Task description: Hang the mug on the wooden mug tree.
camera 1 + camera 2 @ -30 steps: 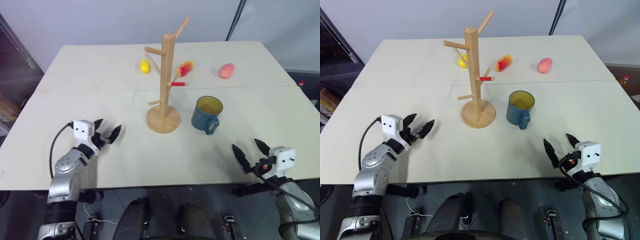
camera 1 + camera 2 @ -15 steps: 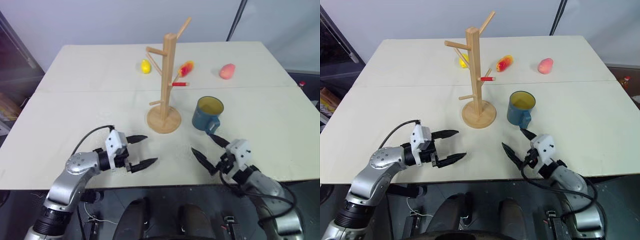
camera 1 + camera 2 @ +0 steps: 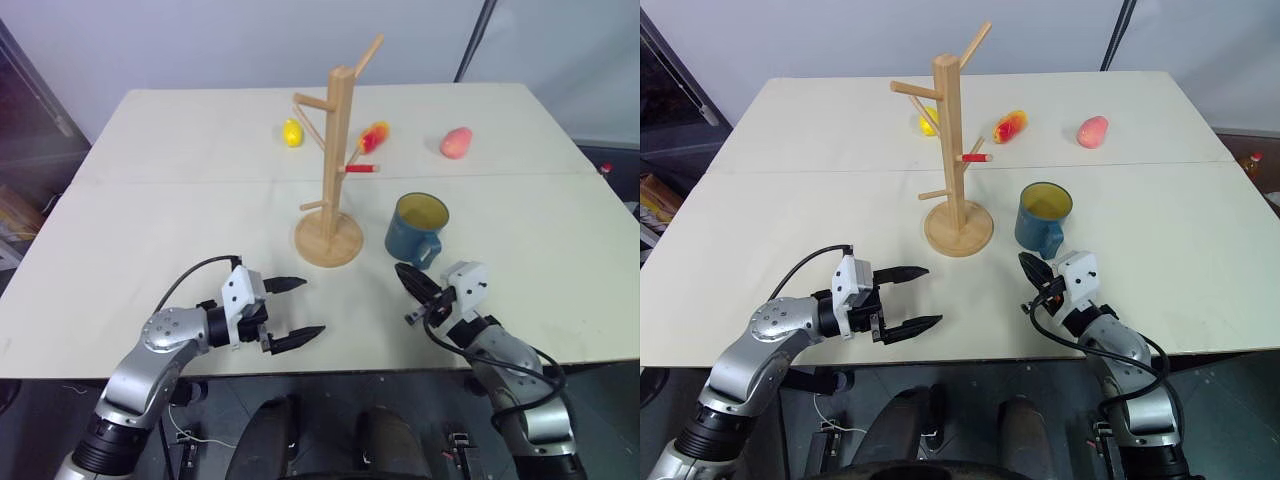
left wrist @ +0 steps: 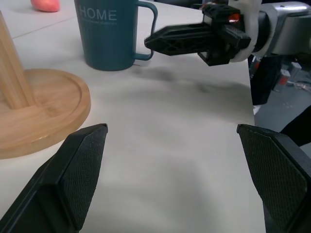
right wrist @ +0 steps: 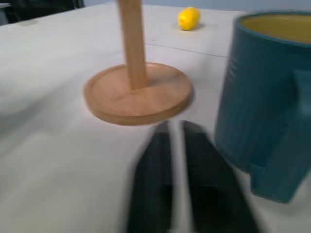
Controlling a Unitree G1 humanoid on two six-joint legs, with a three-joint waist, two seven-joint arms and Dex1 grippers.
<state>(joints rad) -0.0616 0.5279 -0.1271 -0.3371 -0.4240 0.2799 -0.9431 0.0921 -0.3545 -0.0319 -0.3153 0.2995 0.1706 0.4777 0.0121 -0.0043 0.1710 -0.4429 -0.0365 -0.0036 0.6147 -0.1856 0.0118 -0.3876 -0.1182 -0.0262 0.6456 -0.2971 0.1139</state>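
The mug's handle [image 3: 428,250] points toward the near edge of the table, so the robot's right gripper should push the handle lightly away from the mug tree, then open and take hold of the handle [image 3: 432,244].
The dark teal mug [image 3: 415,226] with a yellow inside stands upright on the table, just right of the wooden mug tree [image 3: 337,150], its handle [image 4: 149,30] turned toward the table's near edge. My right gripper [image 3: 408,278] is shut with nothing in it. Its tips sit close beside the handle on the near side, and I cannot tell whether they touch it. My left gripper [image 3: 305,308] is open and empty, low over the table in front of the tree's round base [image 3: 327,241] and pointing across toward the right gripper [image 4: 181,39].
A yellow lemon [image 3: 290,132], an orange-red fruit [image 3: 371,136] and a pink peach [image 3: 454,142] lie at the back of the beige table [image 3: 150,220]. One peg [image 3: 360,169] of the tree has a red end. Both grippers are near the table's front edge.
Both arms have swung inward from the table's outer front corners toward the middle. The right gripper has gone from open to shut by the mug's handle. The left gripper stays open.
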